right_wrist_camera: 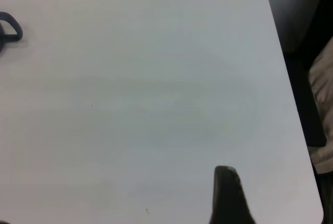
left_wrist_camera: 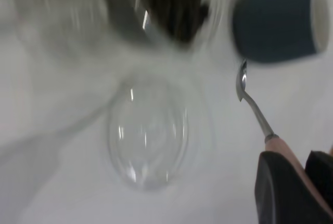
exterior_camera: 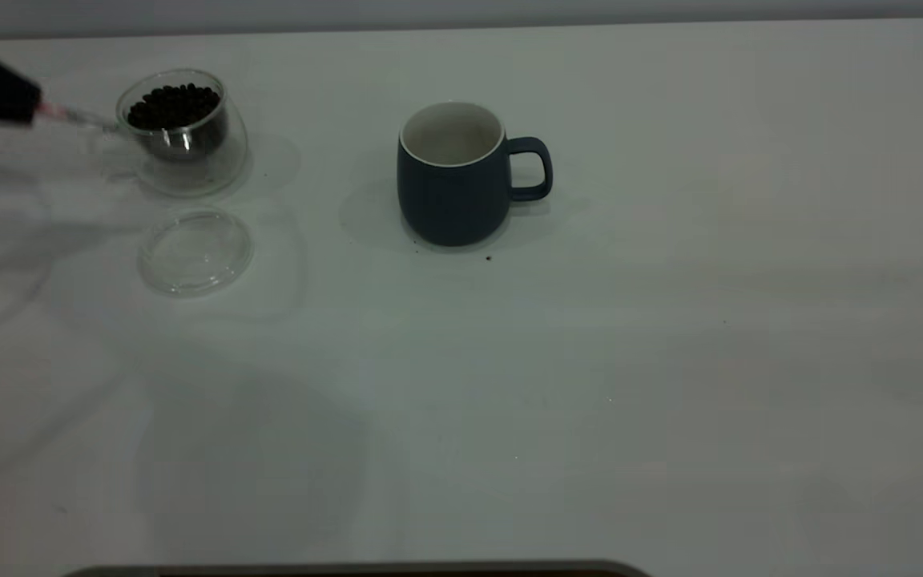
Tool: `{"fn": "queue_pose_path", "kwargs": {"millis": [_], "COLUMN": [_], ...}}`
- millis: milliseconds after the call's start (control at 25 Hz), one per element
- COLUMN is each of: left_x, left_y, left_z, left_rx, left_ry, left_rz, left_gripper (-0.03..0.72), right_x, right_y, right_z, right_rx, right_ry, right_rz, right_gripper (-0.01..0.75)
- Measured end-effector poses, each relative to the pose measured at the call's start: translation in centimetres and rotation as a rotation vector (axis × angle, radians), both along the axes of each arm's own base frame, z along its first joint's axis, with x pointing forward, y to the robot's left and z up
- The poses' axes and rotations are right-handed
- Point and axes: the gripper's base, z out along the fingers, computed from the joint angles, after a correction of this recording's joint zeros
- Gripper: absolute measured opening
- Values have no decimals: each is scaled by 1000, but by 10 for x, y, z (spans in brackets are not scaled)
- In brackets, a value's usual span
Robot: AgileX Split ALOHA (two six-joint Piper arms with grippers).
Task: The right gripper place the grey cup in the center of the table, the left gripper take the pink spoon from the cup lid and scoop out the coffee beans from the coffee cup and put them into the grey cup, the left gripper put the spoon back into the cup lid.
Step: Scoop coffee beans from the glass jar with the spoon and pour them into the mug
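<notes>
The pink spoon's bowl is next to the glass jar's (exterior_camera: 183,143) left side, so the robot's left gripper needs to lift the spoon over the glass jar's rim before it dips the spoon into the coffee beans (exterior_camera: 175,102).
The dark blue cup (exterior_camera: 453,176) stands upright near the table's (exterior_camera: 590,361) middle, its white inside bare and its handle to the right. At the far left, my left gripper (exterior_camera: 25,108) is shut on the pink spoon's (exterior_camera: 77,118) handle. The metal stem reaches to the left rim of the glass jar (exterior_camera: 189,144), which is heaped with coffee beans (exterior_camera: 173,104). The jar lid (exterior_camera: 195,252) lies bare in front of it. In the left wrist view the spoon (left_wrist_camera: 250,101) juts from my gripper (left_wrist_camera: 294,156) to the right of the lid (left_wrist_camera: 148,140). My right gripper (right_wrist_camera: 226,182) hovers over bare table at the right.
A few dark specks lie by the dark blue cup's base (exterior_camera: 488,258). The table's right edge (right_wrist_camera: 291,94) and rounded corner are close to my right gripper, with dark furniture (right_wrist_camera: 312,120) beyond. Open tabletop stretches in front of and to the right of the dark blue cup.
</notes>
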Motion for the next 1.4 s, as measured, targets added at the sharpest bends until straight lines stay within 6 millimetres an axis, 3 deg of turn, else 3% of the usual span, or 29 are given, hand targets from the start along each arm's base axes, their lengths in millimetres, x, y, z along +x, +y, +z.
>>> {"fn": "queue_pose_path", "kwargs": {"millis": [120, 280, 840, 1400], "left_x": [16, 23, 27, 28], "left_y": [5, 7, 12, 10], "left_z": [19, 28, -21, -38], "left_rx": [-13, -14, 30, 1], "left_ry": [-85, -125, -88, -77], "left_rz": [34, 46, 112, 133], "left_gripper": [121, 121, 121, 121], "right_x": [0, 0, 0, 0], "right_y": [0, 0, 0, 0], "right_z": [0, 0, 0, 0], "right_rx": [0, 0, 0, 0], "right_ry": [0, 0, 0, 0], "right_rz": [0, 0, 0, 0], "right_gripper": [508, 508, 508, 508]}}
